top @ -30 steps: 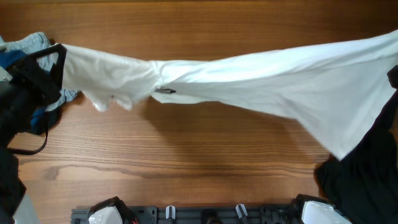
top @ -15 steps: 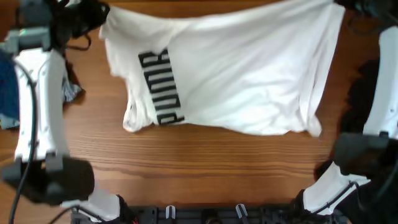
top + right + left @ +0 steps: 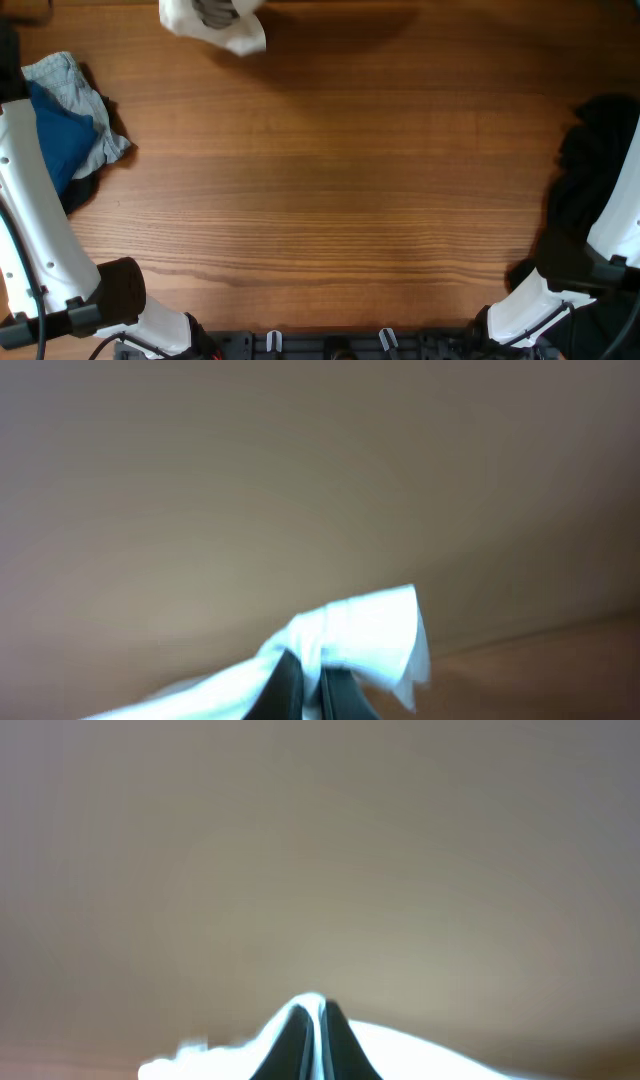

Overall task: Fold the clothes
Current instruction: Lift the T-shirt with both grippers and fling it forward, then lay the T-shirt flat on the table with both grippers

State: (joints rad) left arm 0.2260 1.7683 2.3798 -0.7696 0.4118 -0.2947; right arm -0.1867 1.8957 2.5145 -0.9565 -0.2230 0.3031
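Observation:
The white shirt (image 3: 218,22) is hanging at the table's far edge, so the robot's left gripper and right gripper should pull back and lay it over the clear middle (image 3: 340,170).
In the overhead view only a small bunch of the white shirt (image 3: 214,24) shows, at the table's far edge. Both grippers are beyond that view's top edge. My left gripper (image 3: 316,1042) is shut, its black fingers pinching a fold of the white shirt (image 3: 430,1055). The right gripper (image 3: 316,696) is also shut, with a corner of the white shirt (image 3: 370,630) bunched between and above its fingers. A light-blue garment (image 3: 66,76) and a navy one (image 3: 55,135) lie piled at the table's left edge. A black garment (image 3: 588,170) lies at the right edge.
The wooden table (image 3: 330,190) fills the overhead view. My left arm's white link (image 3: 35,215) runs along the left edge, over the pile. The right arm's link (image 3: 615,235) stands over the black garment. Both arm bases (image 3: 330,345) sit at the near edge.
The white shirt, spread over the table's far half half a second ago, has gone up and away past the far edge. Both arms stretched toward the far side.

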